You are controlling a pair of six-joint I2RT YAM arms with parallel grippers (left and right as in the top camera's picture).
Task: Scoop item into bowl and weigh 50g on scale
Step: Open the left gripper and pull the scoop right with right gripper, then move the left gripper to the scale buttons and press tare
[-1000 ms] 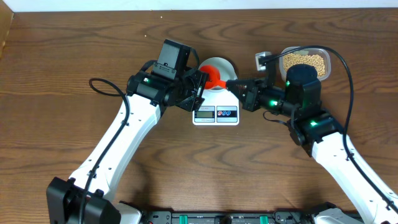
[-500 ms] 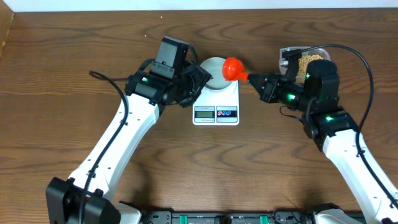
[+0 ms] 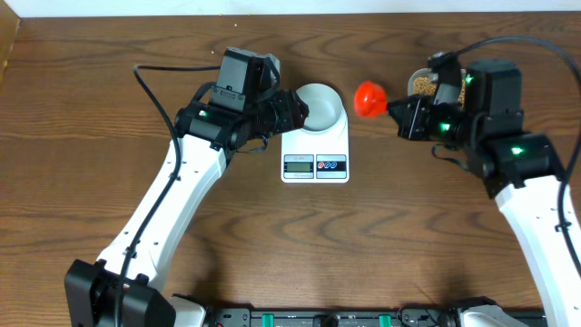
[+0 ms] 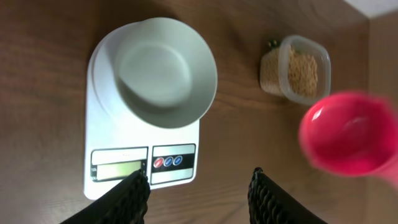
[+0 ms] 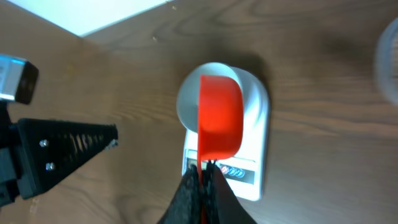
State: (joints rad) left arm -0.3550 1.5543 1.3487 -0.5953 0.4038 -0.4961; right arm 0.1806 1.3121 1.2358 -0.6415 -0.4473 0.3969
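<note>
The display of the white scale [image 4: 119, 171] is blank. My left gripper should close its fingers and push the red button [image 4: 158, 163] before my right gripper scoops beans.
The pale bowl [image 3: 320, 104] stands empty on the white scale [image 3: 315, 145]; both show in the left wrist view, the bowl [image 4: 163, 71] and the scale [image 4: 118, 155]. My right gripper [image 3: 404, 116] is shut on the handle of a red scoop [image 3: 369, 98], held in the air between the scale and the clear tub of beans [image 3: 425, 85]. The right wrist view shows the scoop [image 5: 219, 118] in front of the bowl [image 5: 186, 99]. The scoop [image 4: 348, 134] looks empty and blurred. My left gripper [image 4: 199, 186] is open and empty, beside the bowl's left [image 3: 295, 111].
The tub of beans [image 4: 301, 67] stands at the back right, partly hidden by my right arm in the overhead view. The table's far edge runs close behind the scale and tub. My left arm's gripper [image 5: 62, 149] shows at the left of the right wrist view.
My right gripper has carried the red scoop from above the bowl to the right, toward the tub. My left arm has shifted slightly back and stays open.
</note>
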